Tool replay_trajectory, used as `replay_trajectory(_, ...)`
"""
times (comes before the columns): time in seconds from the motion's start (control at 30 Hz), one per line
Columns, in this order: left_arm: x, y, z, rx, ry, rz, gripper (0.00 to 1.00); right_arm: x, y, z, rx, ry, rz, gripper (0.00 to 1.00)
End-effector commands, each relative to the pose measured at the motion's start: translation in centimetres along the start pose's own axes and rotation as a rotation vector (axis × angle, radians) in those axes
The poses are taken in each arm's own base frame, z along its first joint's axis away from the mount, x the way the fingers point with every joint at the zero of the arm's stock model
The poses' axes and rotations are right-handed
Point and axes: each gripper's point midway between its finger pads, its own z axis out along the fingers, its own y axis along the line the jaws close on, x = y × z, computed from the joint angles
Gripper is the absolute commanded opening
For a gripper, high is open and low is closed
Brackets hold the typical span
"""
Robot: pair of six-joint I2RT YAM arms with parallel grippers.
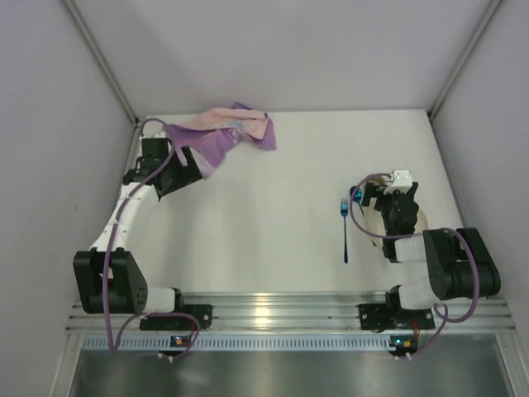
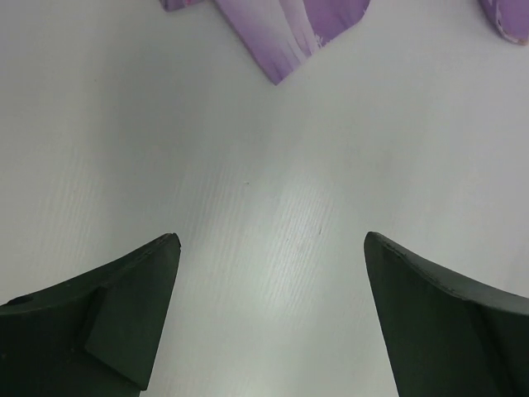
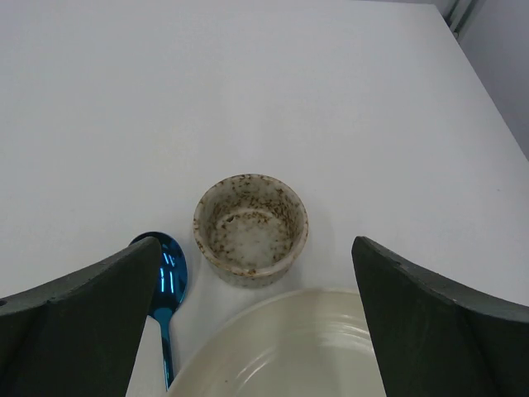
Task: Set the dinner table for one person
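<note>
The crumpled placemat (image 1: 221,136) is far from my right gripper. My left gripper should pull it toward the middle (image 1: 274,174) before both grippers take it and spread it out.
The white dinner table (image 1: 281,215) fills the top view. A speckled beige cup (image 3: 250,229) stands beside a cream plate (image 3: 281,347), with a blue spoon (image 3: 165,285) to their left. My right gripper (image 3: 256,245) is open and empty, hovering over the plate's far rim just short of the cup. In the top view it (image 1: 395,192) hides the cup; the spoon (image 1: 345,230) and a sliver of plate (image 1: 423,222) show. My left gripper (image 2: 271,240) is open and empty above bare table, just short of the crumpled purple-pink placemat (image 2: 289,25), which lies at the back left (image 1: 227,128).
Grey walls enclose the table on the left, back and right. An aluminium rail (image 1: 281,310) runs along the near edge with both arm bases on it.
</note>
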Motion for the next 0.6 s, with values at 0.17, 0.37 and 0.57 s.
replay_trajectory(0.17,-6.5,0.6,1.4,-0.078,-0.089,-0.166,0.98,-2.1,-0.7,0.7,0.032,-0.067,0.025,1.00)
replay_trajectory(0.37,-11.5,1.3,7.0,-0.190,-0.099,-0.189,0.99,-12.0,1.4,2.8,0.080,0.002,0.083,1.00)
replay_trajectory(0.57,-15.5,3.2,12.0,-0.233,-0.150,-0.251,0.97,-22.2,7.3,5.7,-0.209,0.098,0.671,1.00)
